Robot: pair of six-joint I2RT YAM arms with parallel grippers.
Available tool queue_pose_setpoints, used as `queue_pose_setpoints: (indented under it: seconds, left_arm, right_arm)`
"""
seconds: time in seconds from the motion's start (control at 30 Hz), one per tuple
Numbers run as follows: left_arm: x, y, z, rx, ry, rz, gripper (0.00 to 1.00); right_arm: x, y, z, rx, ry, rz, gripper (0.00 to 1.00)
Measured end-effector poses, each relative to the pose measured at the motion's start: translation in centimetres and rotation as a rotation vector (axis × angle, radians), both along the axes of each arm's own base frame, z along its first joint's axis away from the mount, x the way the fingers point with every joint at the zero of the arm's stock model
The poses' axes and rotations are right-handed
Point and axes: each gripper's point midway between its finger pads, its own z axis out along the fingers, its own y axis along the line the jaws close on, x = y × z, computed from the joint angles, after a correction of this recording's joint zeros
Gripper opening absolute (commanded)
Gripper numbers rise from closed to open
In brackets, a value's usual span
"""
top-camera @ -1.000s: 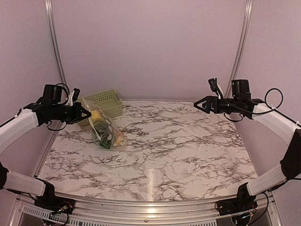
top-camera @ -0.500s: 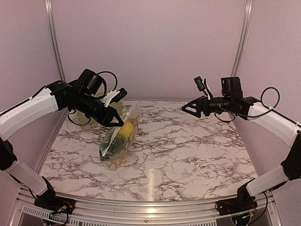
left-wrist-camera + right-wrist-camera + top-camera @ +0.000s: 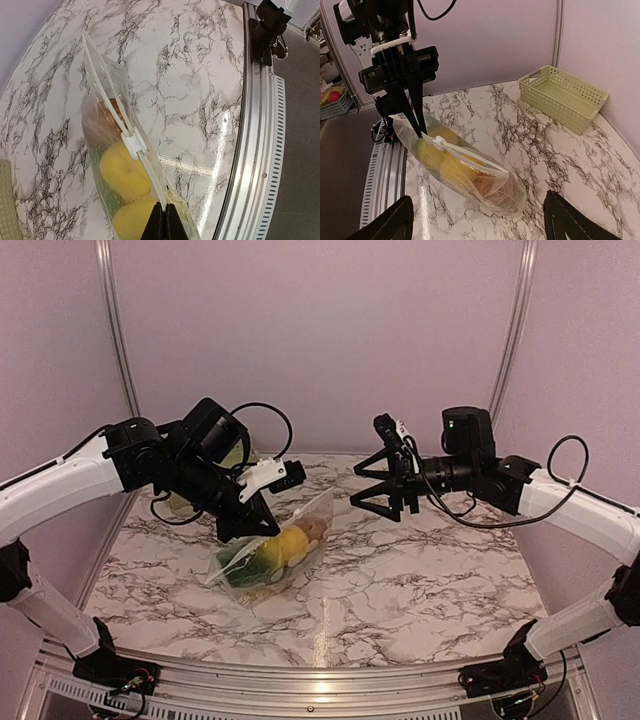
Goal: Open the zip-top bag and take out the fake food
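Note:
I should hold the zip's loose end (image 3: 330, 492) with my right gripper while my left gripper takes the slider, because my left gripper is pinching the bag's zip (image 3: 153, 177) short of the slider.
My left gripper (image 3: 252, 527) is shut on the zip edge of the zip-top bag (image 3: 272, 558) and holds it up, tilted, over the table's left middle. In the left wrist view the fingertips (image 3: 164, 221) pinch the white zip strip below the white slider (image 3: 133, 145). Beyond the slider the two strips stand apart. The fake food shows through the plastic: yellow pieces (image 3: 119, 170), green, and an orange-brown piece (image 3: 496, 189). My right gripper (image 3: 358, 490) is open wide and empty, right of the bag and facing it (image 3: 465, 170). Its fingers (image 3: 385, 222) frame the bag.
The light green lattice basket (image 3: 565, 97) stands at the back left by the wall, mostly hidden behind my left arm in the top view (image 3: 238, 454). The metal rail (image 3: 252, 150) runs along the table's near edge.
My left gripper has carried the bag from beside the basket toward the table's middle. My right gripper has swung left toward the bag and stays open.

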Motion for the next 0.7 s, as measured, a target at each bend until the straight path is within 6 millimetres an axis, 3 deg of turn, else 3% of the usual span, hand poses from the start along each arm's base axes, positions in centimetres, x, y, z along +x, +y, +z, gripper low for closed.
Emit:
queue_pose_setpoints:
  seconds: [0.33,0.5,0.7]
  left_arm:
    - [-2.0,-0.3,1.6,0.025,-0.173,-0.127,0.0]
    - [-3.0,-0.8,1.5,0.05,-0.222,-0.175,0.0]
    - [-2.3,-0.4,0.7,0.089,-0.266,-0.16,0.0]
  right_arm:
    - [-1.7,2.5,-2.1,-0.051,-0.106,0.12,0.81]
    - [-3.5,4.4,-3.7,-0.081,-0.106,0.2,0.61]
    - [-4.4,5.1,-4.2,-0.09,-0.093,0.233,0.34]
